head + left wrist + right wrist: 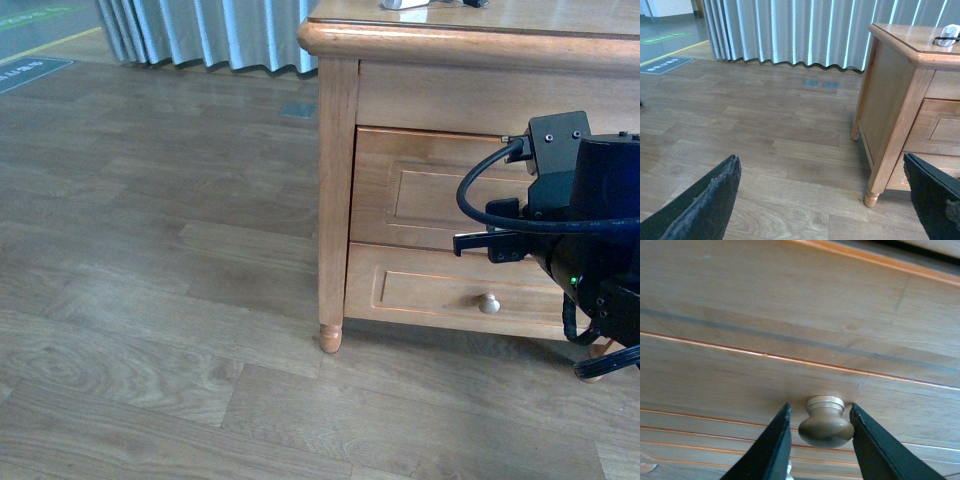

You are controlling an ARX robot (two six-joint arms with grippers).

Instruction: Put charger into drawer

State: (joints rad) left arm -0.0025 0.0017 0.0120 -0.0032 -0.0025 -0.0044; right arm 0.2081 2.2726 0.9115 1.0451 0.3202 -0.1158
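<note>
The drawer (765, 380) has a dark gap (927, 249) along its top edge, so I expect the drawer to slide straight out when I pull its round pale knob.
The charger (947, 38), a small white block with black cable, lies on top of the honey-coloured cabinet (338, 200); its white edge (404, 4) just shows in the front view. The drawer (420, 190), the upper and taller one, is pushed in. My right gripper (820, 410) is open, its two dark fingers (771, 445) standing on either side of the drawer's round pale knob (826, 424). The right arm (590, 230) hides that knob in the front view. My left gripper (820, 158) is open over the floor, away from the cabinet.
The shallower lower drawer with its own knob (489, 303) is below the right arm. The cabinet's turned foot (330, 338) rests on wood-plank floor (150, 300). Grey curtains (790, 30) hang behind.
</note>
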